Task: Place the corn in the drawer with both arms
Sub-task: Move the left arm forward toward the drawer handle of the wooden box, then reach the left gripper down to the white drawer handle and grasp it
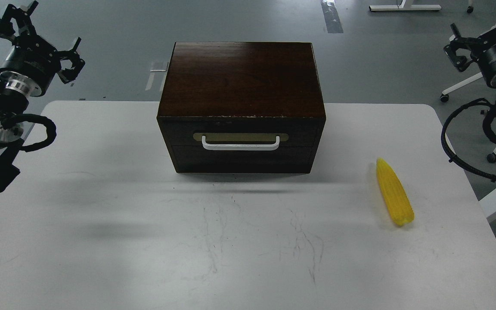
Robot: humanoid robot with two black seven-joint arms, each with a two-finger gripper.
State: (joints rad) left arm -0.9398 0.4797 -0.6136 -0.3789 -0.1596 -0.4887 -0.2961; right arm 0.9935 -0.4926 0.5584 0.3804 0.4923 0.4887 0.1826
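My gripper is about to pull the drawer's handle (303,134). The drawer will slide straight out alone, since a thin level seam (296,147) parts it from the dark panel below.
The corn (395,197), a bright yellow ribbed cob, lies flat on the white table (101,215) to the right of the box, its narrow tip pointing away from me. The drawer (241,134) is the upper front of the dark brown wooden box and has a white bar handle (240,144) on a beige plate. It sits pushed in flush. My left gripper (42,36) hangs raised at the far left, well away from the box, its prongs spread and empty. My right gripper (485,28) is raised at the far right, above and behind the corn, also spread and empty, partly cut by the frame edge.
The box (241,79) stands at the table's middle back, with a plain dark panel (241,159) under the drawer. Black cables loop from both arms near the table's side edges. Grey floor, a desk foot and chair castors lie beyond the table.
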